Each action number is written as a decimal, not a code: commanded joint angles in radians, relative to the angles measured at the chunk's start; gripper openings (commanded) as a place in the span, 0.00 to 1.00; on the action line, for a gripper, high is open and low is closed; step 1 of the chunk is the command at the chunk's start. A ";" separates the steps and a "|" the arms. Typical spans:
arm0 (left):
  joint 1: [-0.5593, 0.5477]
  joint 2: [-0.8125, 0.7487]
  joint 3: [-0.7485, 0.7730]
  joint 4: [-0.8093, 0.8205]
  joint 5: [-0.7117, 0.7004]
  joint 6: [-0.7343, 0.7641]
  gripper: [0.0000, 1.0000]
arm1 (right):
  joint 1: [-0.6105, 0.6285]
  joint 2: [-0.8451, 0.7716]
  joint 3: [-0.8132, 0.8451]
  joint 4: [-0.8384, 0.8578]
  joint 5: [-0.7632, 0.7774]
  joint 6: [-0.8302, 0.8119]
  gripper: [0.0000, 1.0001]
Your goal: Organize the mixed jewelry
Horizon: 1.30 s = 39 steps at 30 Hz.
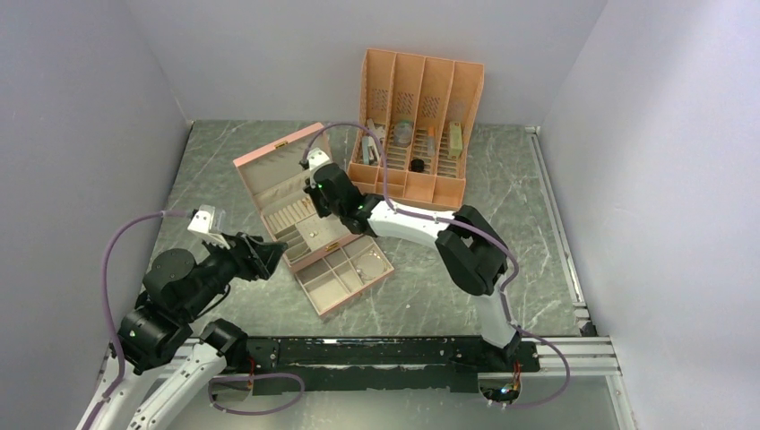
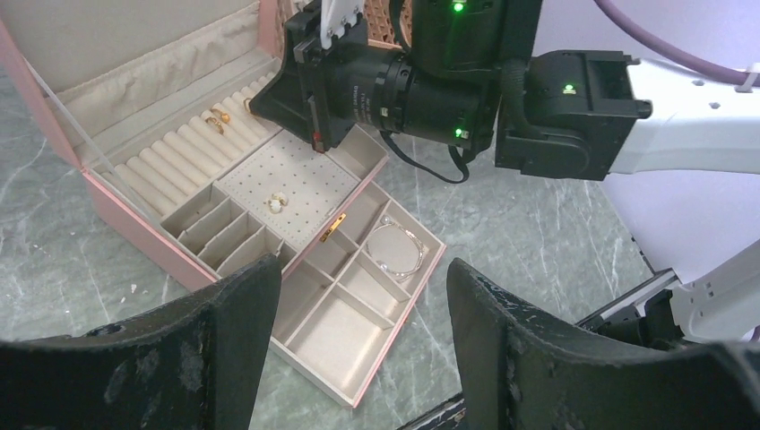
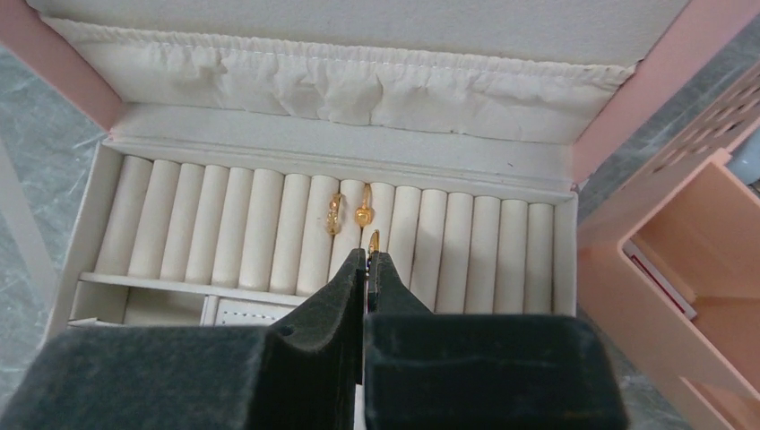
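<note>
The gold ring (image 3: 375, 239) in my right gripper is lined up with the free groove (image 3: 392, 212) next to the other rings, so I should go on moving it down until the rolls hold it.
A pink jewelry box (image 1: 269, 175) stands open with its drawer (image 1: 345, 278) pulled out. My right gripper (image 3: 367, 257) hangs over the row of ring rolls (image 3: 224, 228) and is shut on a small gold ring (image 3: 374, 239) that pokes out past the tips. Two gold rings (image 3: 348, 213) sit in the rolls just beyond it. They also show in the left wrist view (image 2: 217, 119), with a pale earring pair (image 2: 277, 202) on the dotted pad and a silver bracelet (image 2: 395, 248) in the drawer. My left gripper (image 2: 358, 305) is open and empty, near the drawer.
An orange slotted organizer (image 1: 412, 134) with grey and black oddments stands behind the box, close to my right arm; its wall shows in the right wrist view (image 3: 690, 233). The box lid (image 3: 358, 18) stands upright behind the rolls. Grey walls enclose the marbled table (image 1: 502, 215).
</note>
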 commanded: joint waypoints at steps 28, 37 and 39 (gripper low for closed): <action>0.009 -0.002 -0.010 0.030 -0.027 0.001 0.72 | -0.029 0.112 0.064 0.027 -0.002 0.022 0.00; 0.008 -0.002 -0.012 0.031 -0.028 0.001 0.72 | -0.028 0.162 0.047 0.016 0.031 0.021 0.00; 0.008 -0.001 -0.010 0.031 -0.027 0.001 0.72 | -0.027 0.180 0.050 0.006 0.036 0.021 0.00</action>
